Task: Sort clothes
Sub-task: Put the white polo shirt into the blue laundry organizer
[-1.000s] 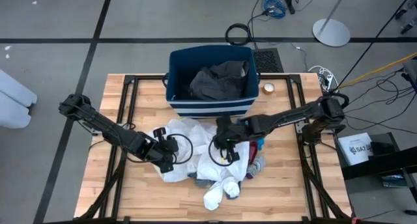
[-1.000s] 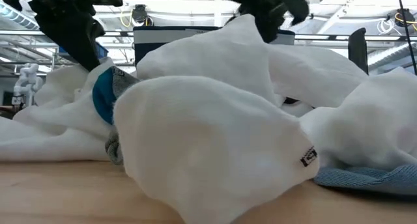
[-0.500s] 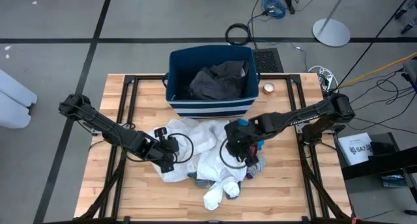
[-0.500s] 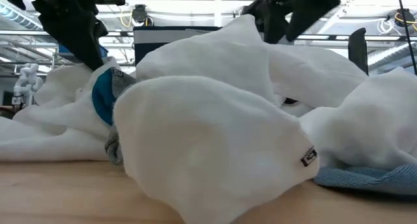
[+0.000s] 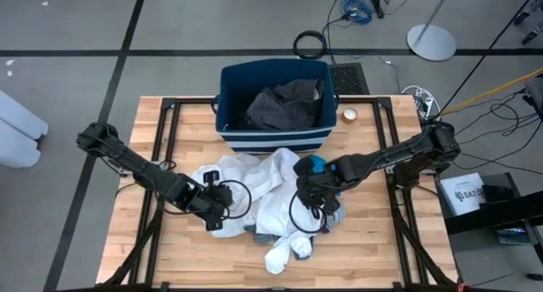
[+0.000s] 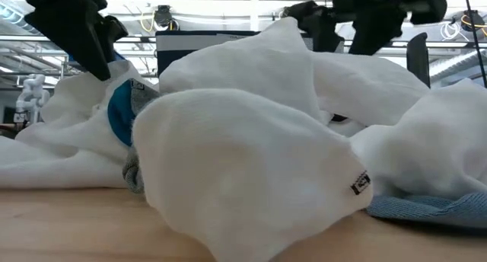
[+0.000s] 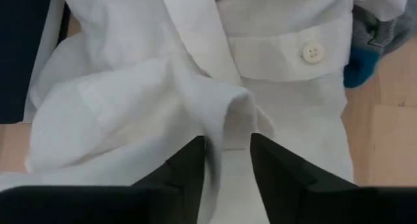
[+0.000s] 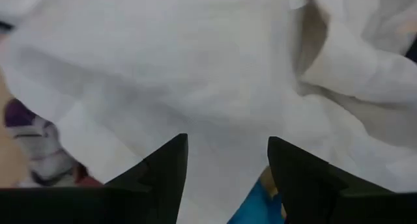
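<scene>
The white shirt is on top of the bright blue piece (image 5: 318, 164), so my right gripper should first grab the shirt's near part (image 8: 218, 175) and pull it toward my left gripper.
A crumpled white shirt (image 5: 263, 190) lies heaped mid-table, on top of the other clothes. My left gripper (image 5: 217, 216) hovers at the heap's left end, tipped down. Its fingers (image 7: 189, 168) are open, with a raised fold of the shirt (image 7: 228, 123) between them. My right gripper (image 5: 312, 203) hangs open just above the shirt's right part (image 8: 195, 68), nothing between its fingers. A bright blue piece (image 5: 316, 165) peeks out beside it. White socks (image 5: 287, 251) rest at the heap's near edge. A dark grey garment (image 5: 284, 105) is in the navy bin (image 5: 224, 105). My left gripper comes down slanting from the table's left, one open finger on either side of a raised shirt fold (image 7: 231, 139). Whether the fingers touch the cloth I cannot tell. The shirt lies slack on the heap.
The striped navy bin stands at the table's far middle, right behind the heap. A small tape roll (image 5: 349, 115) sits to its right. Grey and reddish pieces (image 5: 335, 214) show at the heap's right edge. Bare wood (image 5: 170, 258) runs along the near left and near right.
My right gripper has opened, rolled its wrist, and gone a little toward the table's right edge over the heap. The white cloth next to it now lies spread closer to the bin.
</scene>
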